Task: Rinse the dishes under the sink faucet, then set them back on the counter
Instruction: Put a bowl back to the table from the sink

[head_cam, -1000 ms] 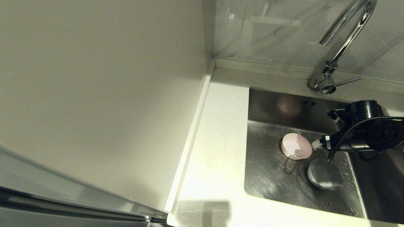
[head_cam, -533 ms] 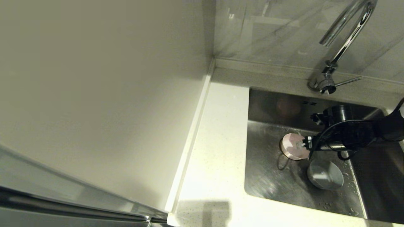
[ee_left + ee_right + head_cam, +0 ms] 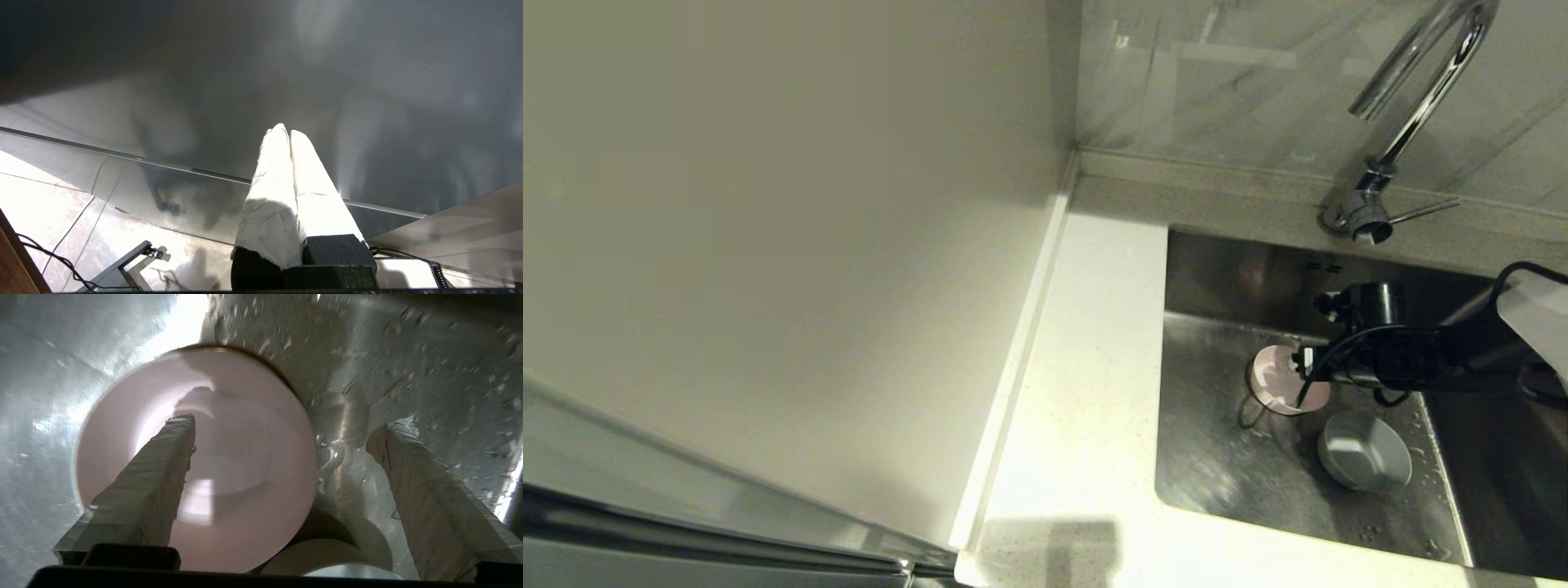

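The pink bowl's rim (image 3: 316, 453) is between my right gripper's fingers, with the sink's open bottom (image 3: 348, 424) beside it. My right gripper should go down now until the ends of its fingers pass the bowl's rim, then close.
The pale pink bowl (image 3: 1276, 382) sits over the drain on the floor of the steel sink (image 3: 1217, 474). A pale bluish bowl (image 3: 1365, 462) lies just in front of it to the right. A third bowl is out of view. My right gripper (image 3: 1300, 361) hangs open low over the pink bowl (image 3: 237, 465). One finger (image 3: 159, 477) is above the bowl's inside, the other finger (image 3: 429, 498) is outside the rim over the wet sink floor. The chrome faucet (image 3: 1417, 102) stands behind. My left gripper (image 3: 286, 130) is shut and empty, parked away from the sink.
The white speckled counter (image 3: 1086, 384) runs along the sink's left side, beside a plain wall panel (image 3: 768, 245). The faucet lever (image 3: 1421, 211) points right. Water drops dot the sink floor. The pale bowl's rim (image 3: 327, 559) shows just below the pink one.
My right arm has moved left and down into the sink, from beside the pink bowl to over it. Both bowls have stayed in place.
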